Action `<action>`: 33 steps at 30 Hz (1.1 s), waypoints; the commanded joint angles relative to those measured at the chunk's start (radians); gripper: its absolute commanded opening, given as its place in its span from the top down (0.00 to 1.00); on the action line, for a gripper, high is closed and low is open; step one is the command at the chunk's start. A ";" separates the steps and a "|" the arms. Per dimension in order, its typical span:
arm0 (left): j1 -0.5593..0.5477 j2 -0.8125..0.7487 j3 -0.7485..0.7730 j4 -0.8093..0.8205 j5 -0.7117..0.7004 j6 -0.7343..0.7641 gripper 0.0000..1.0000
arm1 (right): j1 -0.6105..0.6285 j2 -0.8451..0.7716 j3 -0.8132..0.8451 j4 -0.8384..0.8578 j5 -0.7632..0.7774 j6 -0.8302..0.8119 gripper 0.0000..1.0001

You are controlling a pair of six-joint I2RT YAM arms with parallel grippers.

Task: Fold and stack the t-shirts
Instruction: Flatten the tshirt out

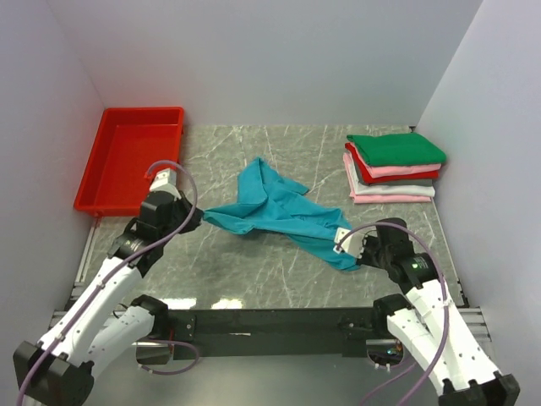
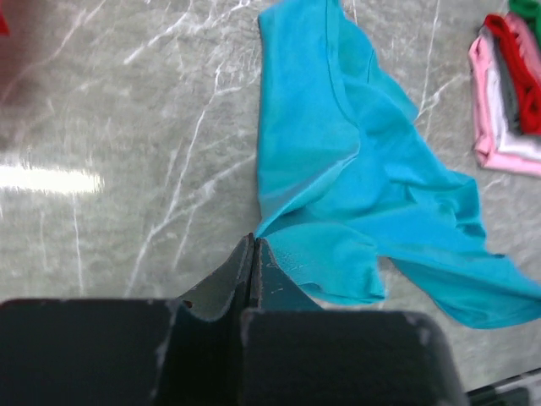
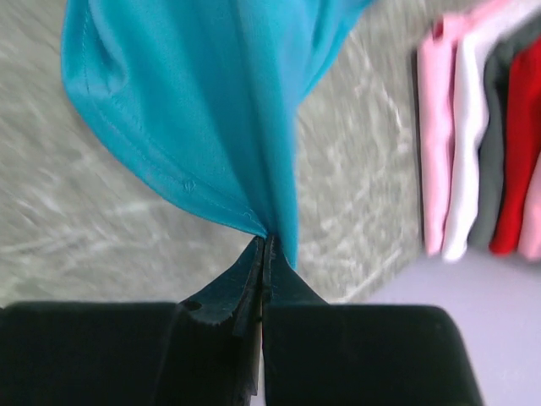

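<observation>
The teal t-shirt's far side is bunched up past the t-shirt's edge that my grippers are holding, so my left gripper should put its end down and grab the t-shirt's far tip.
A teal t-shirt lies crumpled and stretched across the middle of the marble table. My left gripper is shut on its left end; in the left wrist view the cloth runs from the closed tips. My right gripper is shut on its right end; in the right wrist view the cloth hangs from the closed tips. A stack of folded t-shirts, green on top, then red, pink and whitish, sits at the back right.
A red plastic tray stands at the back left, partly over the table's edge. Grey walls close in the table at the back and on both sides. The folded stack also shows in the left wrist view and the right wrist view.
</observation>
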 commanded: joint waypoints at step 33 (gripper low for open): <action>-0.029 0.742 0.443 0.205 0.317 0.106 0.42 | -0.212 0.592 0.450 0.244 -0.462 0.650 0.28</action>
